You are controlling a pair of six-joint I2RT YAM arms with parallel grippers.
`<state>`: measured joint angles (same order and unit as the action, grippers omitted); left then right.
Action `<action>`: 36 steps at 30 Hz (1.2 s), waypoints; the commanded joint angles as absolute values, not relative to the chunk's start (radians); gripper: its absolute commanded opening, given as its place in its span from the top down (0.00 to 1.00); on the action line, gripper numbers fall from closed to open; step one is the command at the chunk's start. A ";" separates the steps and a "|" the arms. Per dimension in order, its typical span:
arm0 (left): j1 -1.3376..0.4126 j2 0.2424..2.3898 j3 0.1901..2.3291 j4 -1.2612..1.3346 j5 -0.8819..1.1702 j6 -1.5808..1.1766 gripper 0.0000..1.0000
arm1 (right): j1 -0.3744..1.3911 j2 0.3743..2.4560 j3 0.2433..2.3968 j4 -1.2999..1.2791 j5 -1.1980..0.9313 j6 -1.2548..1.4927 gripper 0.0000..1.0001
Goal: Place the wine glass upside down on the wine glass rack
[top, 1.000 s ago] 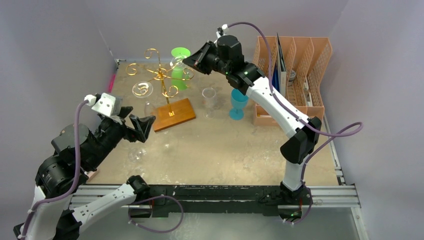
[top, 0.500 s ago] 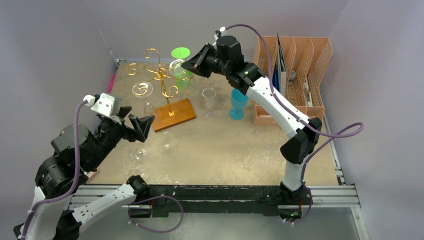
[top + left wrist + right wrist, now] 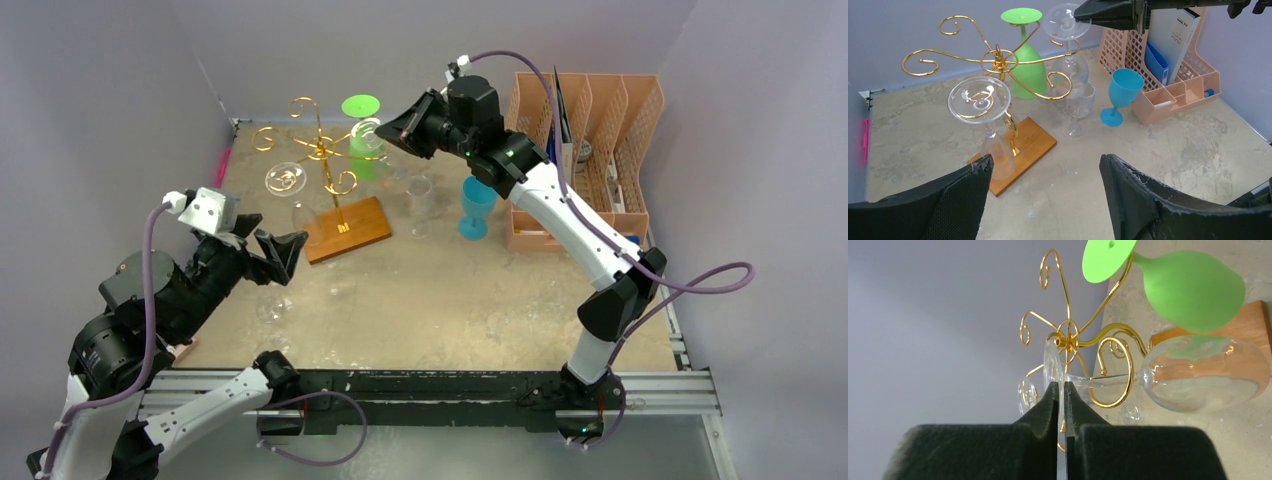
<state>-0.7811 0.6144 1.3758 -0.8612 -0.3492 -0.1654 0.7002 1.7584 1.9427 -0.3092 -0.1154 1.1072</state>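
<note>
I should keep lowering the glass with my right gripper, as the upside-down clear glass's stem (image 3: 1069, 46) is inside the gold arm's curl, until the foot is on that curl (image 3: 1078, 48), and let go there.
The gold wire wine glass rack (image 3: 322, 150) stands on its wooden base (image 3: 350, 228) at the back of the table. My right gripper (image 3: 1061, 390) is shut on the thin foot of a clear wine glass (image 3: 1205, 372), held upside down at the rack's right side (image 3: 1063, 21). Its stem crosses a curled gold arm (image 3: 1115, 371); I cannot tell whether it sits inside the curl. My left gripper (image 3: 1045, 162) hangs open and empty over the table, short of the base (image 3: 262, 245).
A green glass (image 3: 361, 150) and another clear glass (image 3: 287, 180) hang inverted on the rack. An upright clear glass (image 3: 418, 205) and a blue glass (image 3: 477, 208) stand to the right of the base. The orange file organiser (image 3: 600, 150) fills the back right.
My right arm has shifted a little to the right, carrying the clear glass with it along the rack's right arm. The left arm has barely moved.
</note>
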 commanded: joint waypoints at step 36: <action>-0.782 0.610 1.366 -0.859 -0.369 -0.179 0.23 | 0.669 1.810 2.010 -0.289 -0.055 1.017 0.69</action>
